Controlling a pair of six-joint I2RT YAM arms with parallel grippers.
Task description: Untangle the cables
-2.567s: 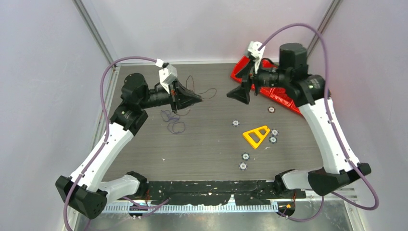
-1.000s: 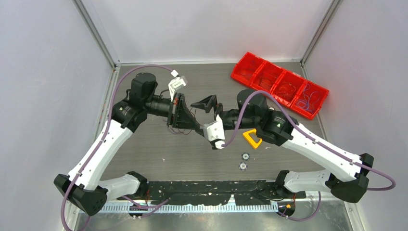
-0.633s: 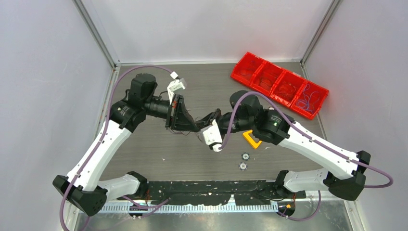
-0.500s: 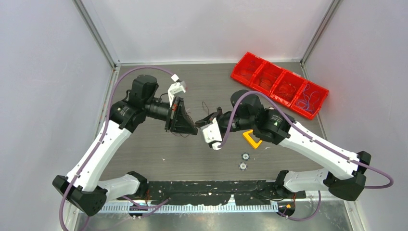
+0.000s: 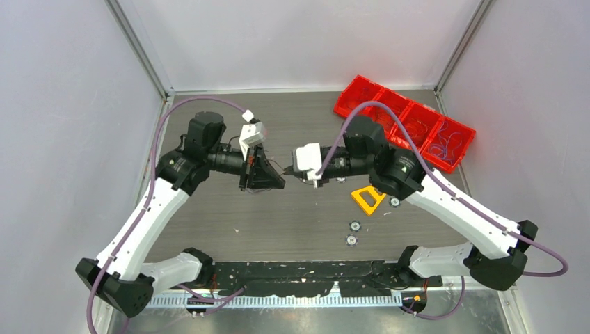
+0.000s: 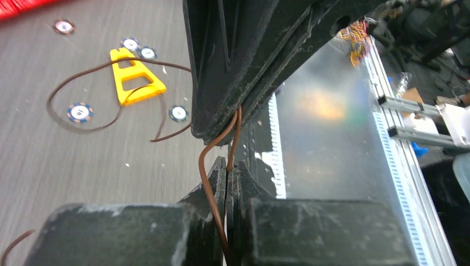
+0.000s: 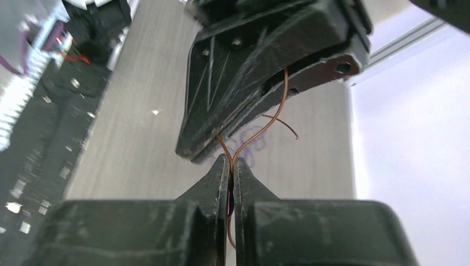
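Observation:
Both grippers are pinching the brown cable (image 6: 205, 166) finger to finger. Next, my left gripper opens and moves back before my right gripper carries the cable to the red bin (image 5: 407, 120).
The cables are thin wires, and both grippers hold them above the table's middle. In the left wrist view a brown cable (image 6: 213, 183) runs between the fingers of my left gripper (image 6: 227, 162), which is shut on it. The cable rises into the right gripper's tip just above, and a brown loop (image 6: 102, 66) trails over the table. My right gripper (image 7: 231, 162) is shut on two brown strands (image 7: 260, 130), with a trace of red and blue between its jaws. A purple cable (image 7: 254, 151) lies on the table below. From above, the left gripper (image 5: 281, 184) and right gripper (image 5: 288, 170) meet tip to tip.
A red divided bin (image 5: 389, 89) holding wires stands at the back right. A yellow triangular piece (image 5: 369, 198) and small round discs (image 5: 354, 226) lie right of centre. Black strips (image 5: 313, 268) run along the front edge by the arm bases.
My right gripper has shut on the cables held by the left gripper. Its wrist has turned over and moved in toward the middle. The left gripper has stayed shut and shifted slightly.

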